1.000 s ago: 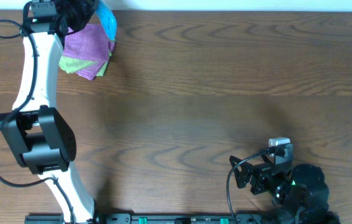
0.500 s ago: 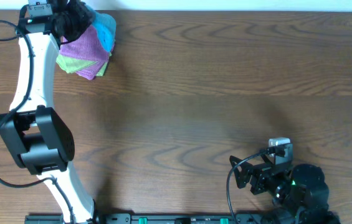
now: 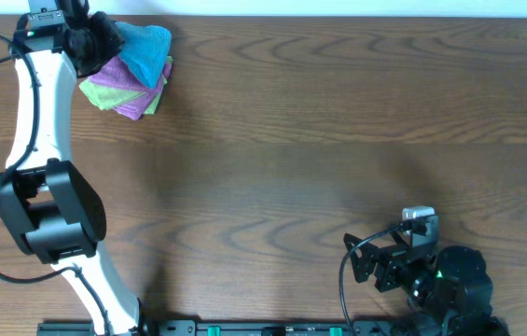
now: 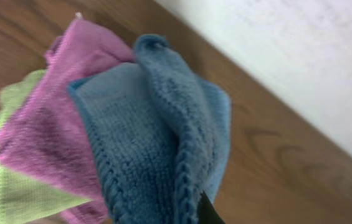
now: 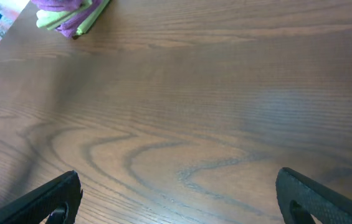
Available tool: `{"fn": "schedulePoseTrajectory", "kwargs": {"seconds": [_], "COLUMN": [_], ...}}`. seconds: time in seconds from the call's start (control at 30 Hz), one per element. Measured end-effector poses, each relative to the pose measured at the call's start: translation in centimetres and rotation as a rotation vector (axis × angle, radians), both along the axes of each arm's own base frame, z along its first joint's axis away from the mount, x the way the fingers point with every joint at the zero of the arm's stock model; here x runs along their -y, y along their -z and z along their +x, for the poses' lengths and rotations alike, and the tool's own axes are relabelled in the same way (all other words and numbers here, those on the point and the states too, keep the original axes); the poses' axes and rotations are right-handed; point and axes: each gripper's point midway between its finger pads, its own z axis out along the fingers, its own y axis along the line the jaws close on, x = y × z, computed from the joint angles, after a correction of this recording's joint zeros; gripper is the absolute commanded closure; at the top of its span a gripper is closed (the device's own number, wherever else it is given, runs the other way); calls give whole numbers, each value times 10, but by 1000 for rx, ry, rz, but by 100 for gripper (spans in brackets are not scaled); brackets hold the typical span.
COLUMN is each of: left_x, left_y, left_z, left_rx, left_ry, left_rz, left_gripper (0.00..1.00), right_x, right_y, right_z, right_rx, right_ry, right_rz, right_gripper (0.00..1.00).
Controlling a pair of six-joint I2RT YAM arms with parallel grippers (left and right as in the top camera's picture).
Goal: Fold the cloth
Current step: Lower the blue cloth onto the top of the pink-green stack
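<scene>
The blue cloth (image 3: 147, 52) is lying on top of the purple cloth, so the robot's left gripper goes on lowering the held end until it rests on the stack (image 3: 112, 78), and then lets go.
A blue cloth (image 3: 146, 49) lies bunched on top of a purple cloth (image 3: 125, 82) and a green cloth (image 3: 100, 93), stacked at the table's far left corner. My left gripper (image 3: 93, 37) is at the blue cloth's left end. In the left wrist view the blue cloth (image 4: 157, 130) fills the middle of the frame. A raised fold of it runs down between the fingers of my left gripper (image 4: 191, 214), which looks shut on it; only one dark fingertip shows. The purple cloth (image 4: 45, 137) and green cloth (image 4: 1, 186) lie beneath. My right gripper (image 5: 176, 199) is wide open and empty.
The right arm (image 3: 431, 275) rests at the table's near right edge. The wooden table (image 3: 319, 149) stretches between the arms. A white wall (image 4: 300, 56) runs just behind the stack. The stack also shows far off in the right wrist view (image 5: 70, 14).
My left gripper has moved left along the back edge. The blue cloth has been drawn left with it and now spreads over more of the purple cloth. The right arm has not moved.
</scene>
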Motion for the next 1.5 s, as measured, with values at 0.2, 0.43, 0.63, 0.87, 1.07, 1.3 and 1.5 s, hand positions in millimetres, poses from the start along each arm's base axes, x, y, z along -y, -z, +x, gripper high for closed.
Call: {"fn": "schedulePoseTrajectory", "kwargs": {"seconds": [0.2,0.43,0.63,0.87,1.07,1.3,1.5], "left_x": [-10,-20,-26,-36,-45,-54,-60], "left_y": [5,11,46,66,66,66,66], "left_z": [-4,-6,-3,-4,-4,-6,-7], "left_rx": [-19,-34,-100,-143,-146,-158,-166], "left_ry": [12,12,19,22,18,12,7], "left_rz": [76,146,166,231,286,343,380], "left_gripper": [94,94,95,87,71,52,38], "right_x": [0,0,0,0,0,0,0], "right_y": [0,0,0,0,0,0,0], "right_z": [0,0,0,0,0,0,0], "right_rx": [0,0,0,0,0,0,0], "right_ry": [0,0,0,0,0,0,0], "right_rz": [0,0,0,0,0,0,0], "right_gripper": [1,1,0,1,1,1,1]}}
